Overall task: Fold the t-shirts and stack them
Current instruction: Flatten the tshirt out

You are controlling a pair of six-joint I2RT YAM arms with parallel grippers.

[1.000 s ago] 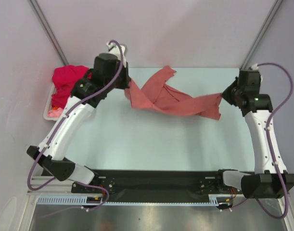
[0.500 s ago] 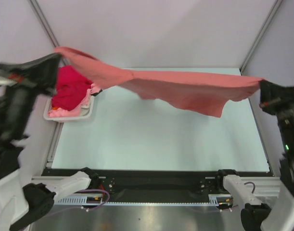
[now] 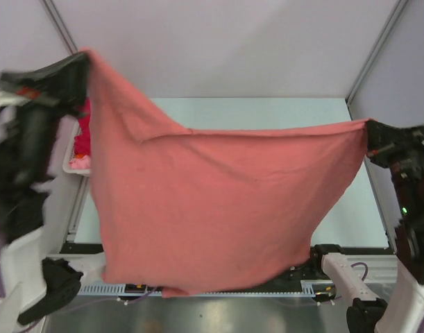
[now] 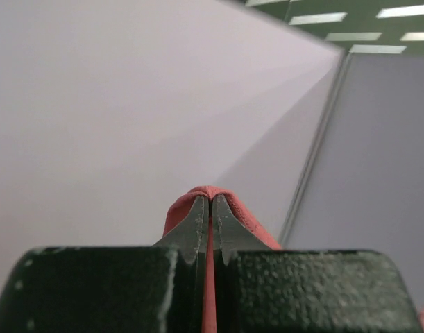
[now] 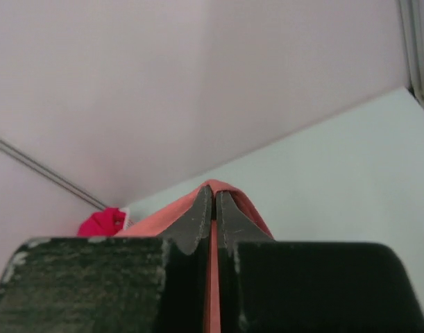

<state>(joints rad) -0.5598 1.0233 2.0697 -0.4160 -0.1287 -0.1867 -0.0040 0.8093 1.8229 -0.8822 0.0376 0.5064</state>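
The salmon-red t-shirt's lower hem (image 3: 198, 286) is hanging over the black rail, so next I raise it higher with both grippers and swing it toward the table's back edge (image 3: 257, 104).
The dusty salmon-red t-shirt (image 3: 212, 208) hangs spread wide in the air above the table, held up by both arms. My left gripper (image 3: 85, 59) is shut on its upper left corner, high at the far left; the cloth wraps over the fingertips in the left wrist view (image 4: 210, 198). My right gripper (image 3: 368, 132) is shut on its right corner, and the cloth also shows in the right wrist view (image 5: 213, 191). The bright crimson t-shirt (image 3: 81, 135) and the light pink t-shirt (image 3: 80, 162) lie in the white basket (image 3: 68, 164), mostly hidden behind the hanging shirt.
The pale table (image 3: 267, 111) shows only past the hanging shirt, at the back and right. Grey walls enclose the back and both sides. The arm bases and black rail (image 3: 323, 267) lie along the near edge.
Both arms have swung the salmon-red shirt up and toward the near edge. It has opened from a stretched band into a wide hanging sheet covering most of the table.
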